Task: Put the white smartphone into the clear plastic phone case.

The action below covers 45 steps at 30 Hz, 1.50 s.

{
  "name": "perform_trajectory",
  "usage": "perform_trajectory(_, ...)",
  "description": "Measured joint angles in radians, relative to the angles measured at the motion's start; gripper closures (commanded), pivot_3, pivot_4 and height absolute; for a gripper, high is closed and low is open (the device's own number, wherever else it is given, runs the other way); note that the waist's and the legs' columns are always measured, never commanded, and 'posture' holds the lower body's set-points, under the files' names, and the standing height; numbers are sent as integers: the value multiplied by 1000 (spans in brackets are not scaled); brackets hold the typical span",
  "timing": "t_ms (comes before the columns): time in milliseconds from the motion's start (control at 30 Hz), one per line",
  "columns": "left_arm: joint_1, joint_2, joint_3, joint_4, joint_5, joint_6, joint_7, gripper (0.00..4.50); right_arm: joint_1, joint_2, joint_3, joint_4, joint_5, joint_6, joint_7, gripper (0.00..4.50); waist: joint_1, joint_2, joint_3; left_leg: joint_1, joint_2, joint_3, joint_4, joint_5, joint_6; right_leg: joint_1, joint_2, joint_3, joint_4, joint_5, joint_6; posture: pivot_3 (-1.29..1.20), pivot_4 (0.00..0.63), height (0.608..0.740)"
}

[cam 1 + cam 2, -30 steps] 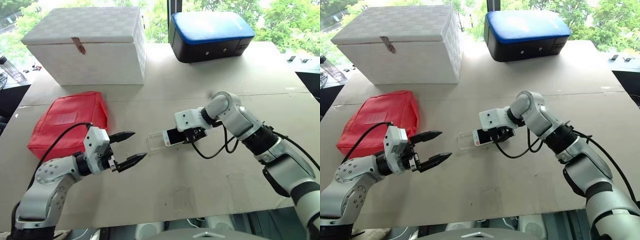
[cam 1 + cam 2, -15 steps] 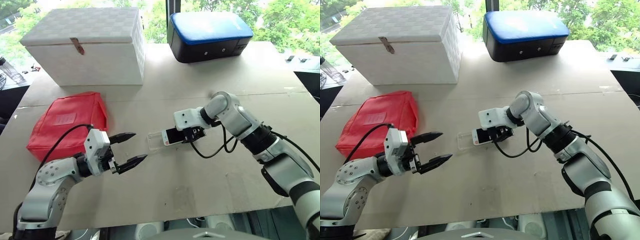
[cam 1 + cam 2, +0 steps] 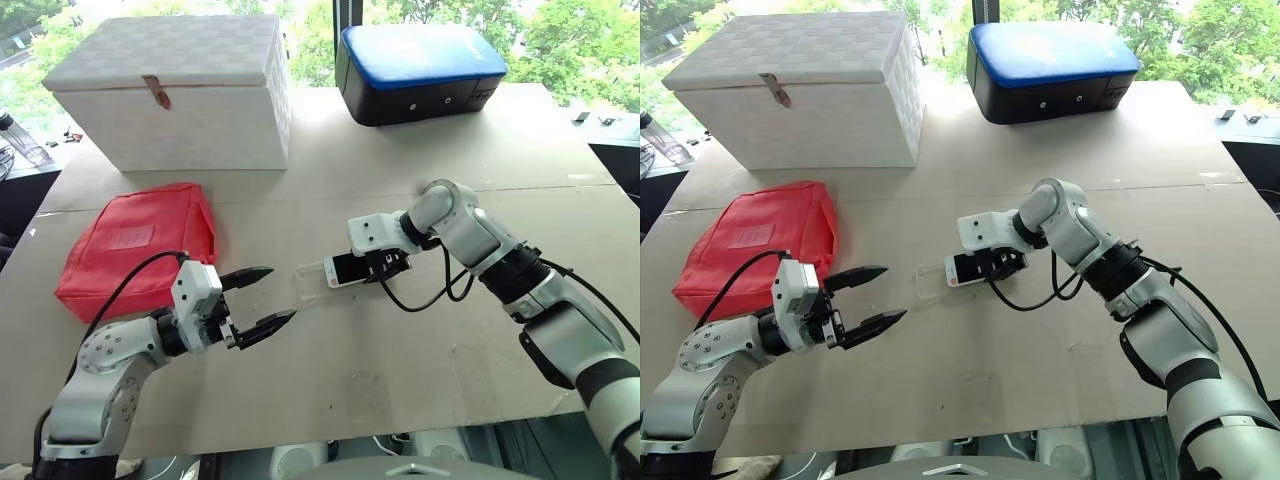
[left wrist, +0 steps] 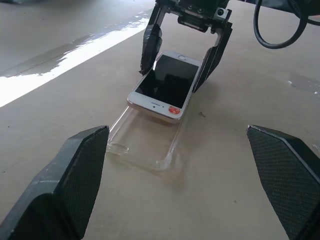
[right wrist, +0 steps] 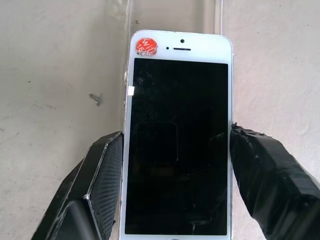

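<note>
The robot's right gripper should push the smartphone's home-button end (image 4: 181,57) while its left gripper braces the case's empty end, because the smartphone is only partway into the case (image 3: 326,272).
My right gripper (image 3: 383,264) is shut on the white smartphone (image 3: 340,270), its black fingers (image 5: 102,165) pressing the two long edges. The screen faces up and a red sticker (image 5: 146,46) marks the phone's leading end. That end lies over one end of the clear plastic phone case (image 4: 142,145), which rests flat on the table (image 3: 400,360); the rest of the case holds nothing. My left gripper (image 3: 281,293) hovers open a short way to the left of the case, pointing at it, fingers (image 4: 80,170) wide apart and holding nothing.
A red pouch (image 3: 140,240) lies at the left behind my left arm. A white lidded box (image 3: 175,90) and a black box with a blue top (image 3: 420,70) stand at the back. A black cable (image 3: 430,295) loops under my right wrist.
</note>
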Motion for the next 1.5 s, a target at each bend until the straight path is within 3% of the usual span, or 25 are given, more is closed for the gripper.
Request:
perform_trajectory(433,19,-5,-2,0,1,-12,11,0,9,-8,1,-28,-5,10,14,1705,1,0,0,0,0,0,0,0,0,0,0,0,0,0,0,0,150,740)
perform_trajectory(467,19,-5,-2,0,1,-12,11,0,11,-8,1,-32,-7,11,14,906,1,0,0,0,0,0,0,0,0,0,0,0,0,0,0,0,150,740)
perform_trajectory(533,18,-5,-2,0,1,-12,11,0,12,-9,4,-34,-11,12,16,478,1,0,0,0,0,0,0,0,0,0,0,0,0,0,0,0,150,740)
perform_trajectory(567,18,-5,-3,0,1,-13,10,0,19,-9,8,-34,-15,14,17,54,1,0,0,0,0,0,0,0,0,0,0,0,0,0,0,0,150,740)
perform_trajectory(833,11,-5,-9,0,1,-13,10,0,33,-22,-38,-96,22,91,4,18,2,0,0,-2,0,0,0,0,0,-1,0,0,0,0,0,0,150,740)
perform_trajectory(933,9,-5,-9,0,1,-13,10,0,33,-49,-83,-156,56,144,0,738,3,1,0,-2,0,0,0,0,0,-1,-1,0,-1,0,0,0,150,740)
perform_trajectory(1100,7,-5,-9,3,1,-13,9,0,59,-85,-175,-280,156,270,1,3000,3,0,0,-2,0,0,-1,0,0,-1,-1,0,-1,0,0,0,150,740)
perform_trajectory(1200,0,-5,-9,16,0,-13,8,0,103,-15,-211,-297,231,349,-41,4447,-2,0,0,-1,1,0,-1,0,0,-2,0,0,0,0,0,0,150,740)
perform_trajectory(1367,-5,6,-8,24,-1,-11,1,0,152,87,-181,-201,237,325,-162,4447,3,0,0,-2,0,0,-1,0,0,-2,0,-1,0,0,0,0,150,740)
perform_trajectory(1500,1,27,10,37,-3,-5,-6,0,166,118,-115,-10,178,157,-228,4447,1,0,-2,0,-2,2,-1,0,1,0,-1,1,-1,0,0,0,150,740)
